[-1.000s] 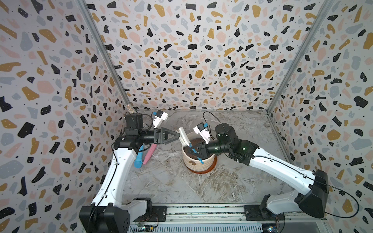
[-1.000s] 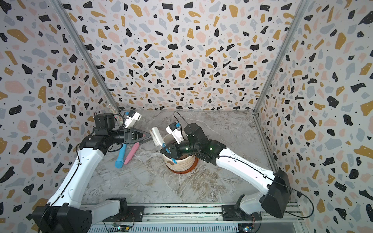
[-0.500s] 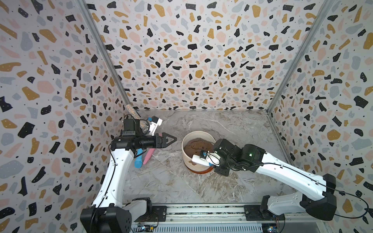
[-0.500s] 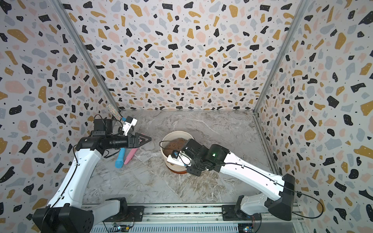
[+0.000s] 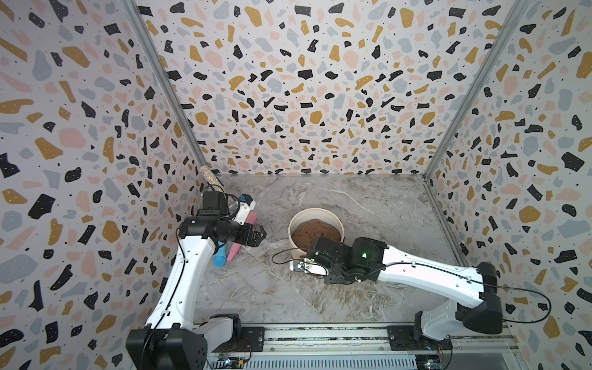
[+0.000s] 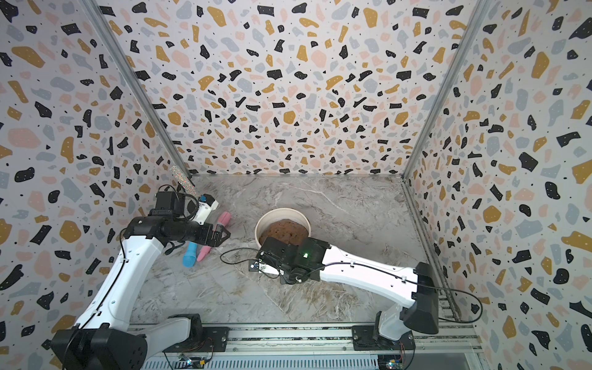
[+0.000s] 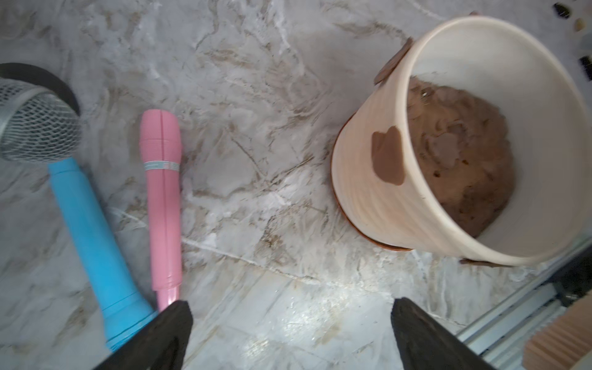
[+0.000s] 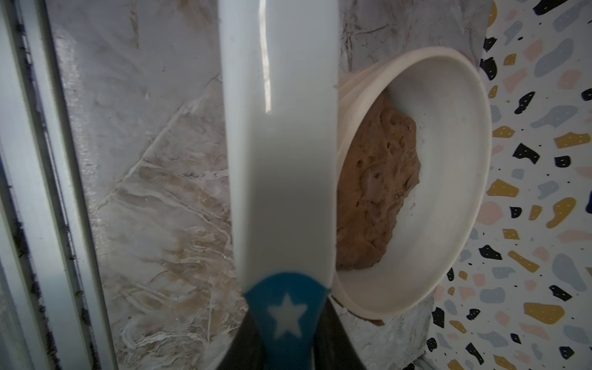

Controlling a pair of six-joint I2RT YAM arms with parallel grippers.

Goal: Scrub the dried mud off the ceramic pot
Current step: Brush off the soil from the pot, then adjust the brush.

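My right gripper is holding the brush (image 8: 282, 228) so its head tips back towards my right wrist camera, so my left gripper should hold the brush's head (image 7: 564, 336) while my right gripper takes a new hold on the brush's handle.
The ceramic pot (image 5: 315, 214) (image 6: 282, 212) stands mid-table, cream-white and ribbed, with a mound of brown soil inside. Raised brown heart shapes (image 7: 388, 160) stick to its outer wall below the rim, with another one (image 7: 392, 62) further round. My right gripper (image 8: 288, 333) is shut on a brush's blue starred handle, its white head sticking out, held low beside the pot's (image 8: 464, 166) near side. In both top views the right wrist covers the brush. My left gripper (image 5: 261, 235) (image 6: 224, 235) (image 7: 290, 307) is open and empty over bare table left of the pot (image 7: 368, 198).
A blue toy microphone (image 5: 220, 258) (image 7: 93, 224) and a pink one (image 5: 238, 246) (image 7: 161, 198) lie left of the pot, under the left arm. A glittery one (image 5: 209, 174) leans in the back left corner. A terracotta saucer (image 7: 368, 238) sits under the pot. The rail (image 5: 320, 333) runs along the front.
My right gripper has dropped with the brush from above the pot to its near side. My left gripper has drawn back left and lower, away from the pot.
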